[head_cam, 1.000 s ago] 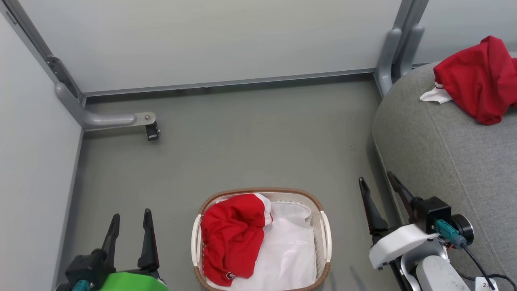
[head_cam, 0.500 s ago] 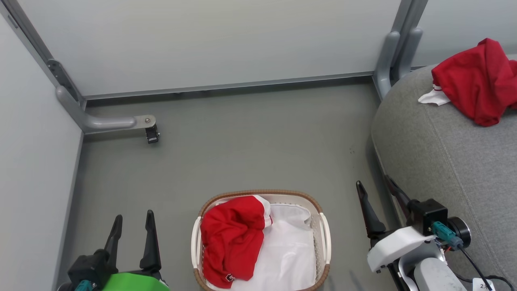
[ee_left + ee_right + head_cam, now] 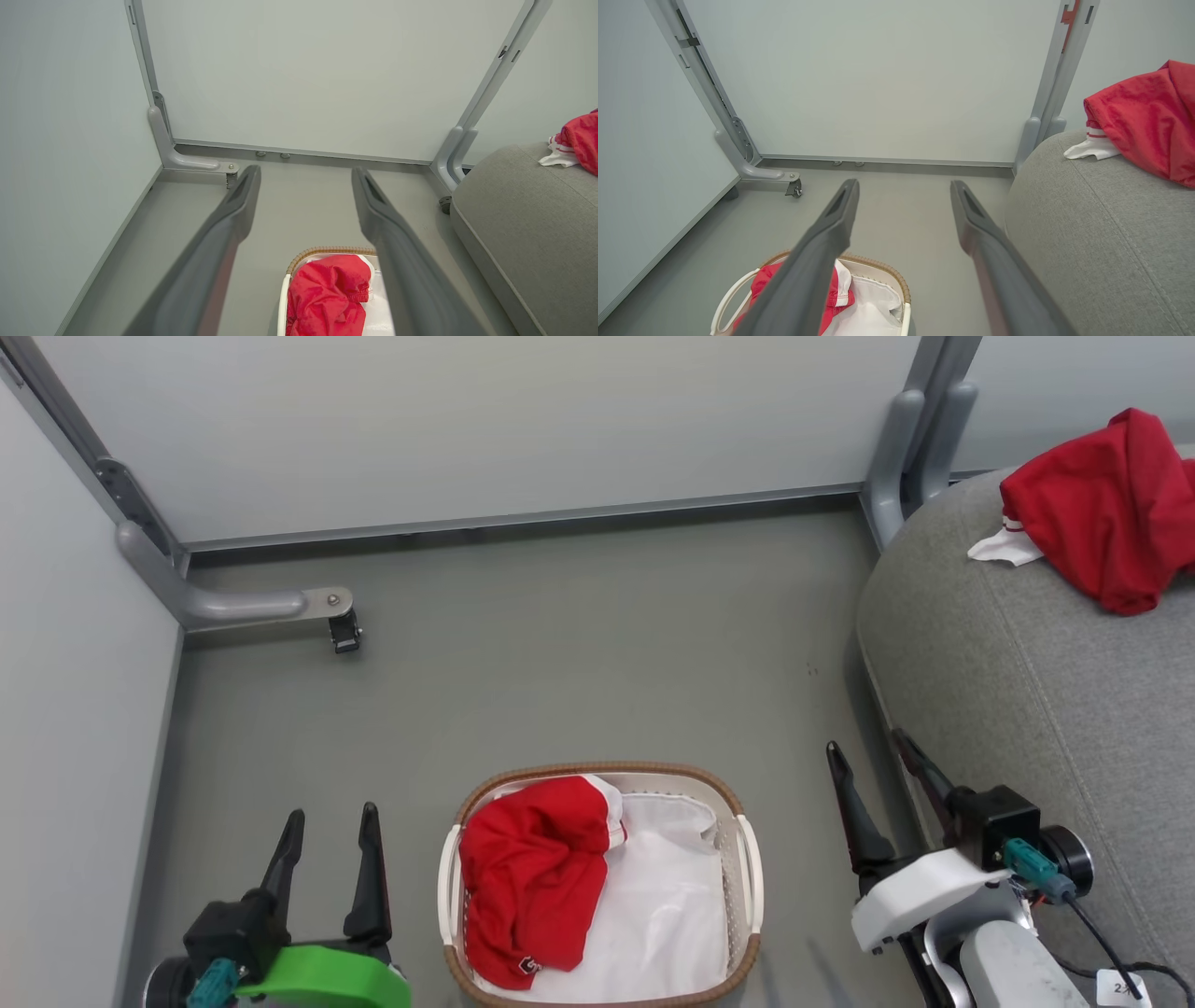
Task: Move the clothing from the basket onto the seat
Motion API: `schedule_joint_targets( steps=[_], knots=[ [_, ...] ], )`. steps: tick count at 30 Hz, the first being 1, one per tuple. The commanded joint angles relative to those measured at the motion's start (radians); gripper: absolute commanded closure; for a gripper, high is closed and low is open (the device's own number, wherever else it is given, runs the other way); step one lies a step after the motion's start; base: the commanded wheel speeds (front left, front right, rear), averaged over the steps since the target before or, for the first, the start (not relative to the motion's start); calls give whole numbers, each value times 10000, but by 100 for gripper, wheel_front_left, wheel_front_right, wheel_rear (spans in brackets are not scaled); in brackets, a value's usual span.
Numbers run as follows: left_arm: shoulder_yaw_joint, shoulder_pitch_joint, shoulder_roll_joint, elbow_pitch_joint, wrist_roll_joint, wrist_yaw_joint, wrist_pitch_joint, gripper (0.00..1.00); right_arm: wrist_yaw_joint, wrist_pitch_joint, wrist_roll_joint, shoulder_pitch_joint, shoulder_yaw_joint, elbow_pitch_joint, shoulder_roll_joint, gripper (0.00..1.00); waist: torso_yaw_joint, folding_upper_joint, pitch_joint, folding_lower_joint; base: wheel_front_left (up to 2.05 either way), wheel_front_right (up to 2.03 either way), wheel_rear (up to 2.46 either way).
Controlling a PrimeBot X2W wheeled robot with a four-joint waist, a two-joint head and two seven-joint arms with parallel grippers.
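The red garment (image 3: 535,874) will hang down and show more letters when I lift it, because a scrap of print (image 3: 528,965) sticks out of a fold.
A red garment (image 3: 532,877) lies crumpled in the left half of the oval basket (image 3: 749,868), on its white liner (image 3: 667,915). A second red garment (image 3: 1106,509) with white trim rests on the grey seat (image 3: 1027,691) at the upper right. My left gripper (image 3: 331,821) stands open to the left of the basket, holding nothing. To the right of the basket, close against the seat's edge, my right gripper (image 3: 868,751) is open and holds nothing. In the left wrist view, the red garment (image 3: 327,298) and the basket (image 3: 327,252) sit low between the fingers. The right wrist view has the basket (image 3: 878,268) and the seat (image 3: 1101,242).
Pale partition panels wall in the grey floor (image 3: 560,663) at the back and left. A grey foot with a caster (image 3: 345,633) juts out from the left post. A second grey post (image 3: 901,448) stands at the back by the seat.
The head view has shifted slightly, so the whole scene sits a little differently. My left gripper now stands slightly higher and nearer the basket. The garments lie as before.
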Motion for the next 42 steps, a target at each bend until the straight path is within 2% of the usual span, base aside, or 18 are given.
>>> schedule_joint_targets(
  steps=[1, 9, 17, 28, 35, 42],
  knots=[
    [-91, -313, 3, 0, 137, -67, -5, 0, -14, -49, -55, -181, -58, -78, -35, 0, -19, 0, 180, 0, 0, 0, 0],
    [-787, -2033, 271, 566, 747, -179, -5, 0, -14, -49, -368, -800, -333, -461, -35, 0, -152, 0, 1286, 0, 0, 0, 0],
    [-2313, -4698, 644, 2272, 1143, -248, 115, 0, -14, -49, -618, -1888, -377, -961, -33, 0, -606, 0, 3395, 0, 0, 0, 0],
    [-4662, -7250, 1191, 5423, 779, -244, 691, 0, -14, -49, -315, -3031, -220, -1438, -30, 0, -1358, 0, 5736, 0, 0, 0, 0],
    [-5836, -8331, 1533, 6871, 424, -246, 1162, 0, -14, -49, -78, -3495, -114, -1667, -30, 0, -1715, 0, 6644, 0, 0, 0, 0],
    [-6626, -9202, 1861, 7748, 287, -245, 1333, 0, -14, -49, 151, -3781, -1, -1814, -28, 0, -1945, 0, 7288, 0, 0, 0, 0]
  ],
)
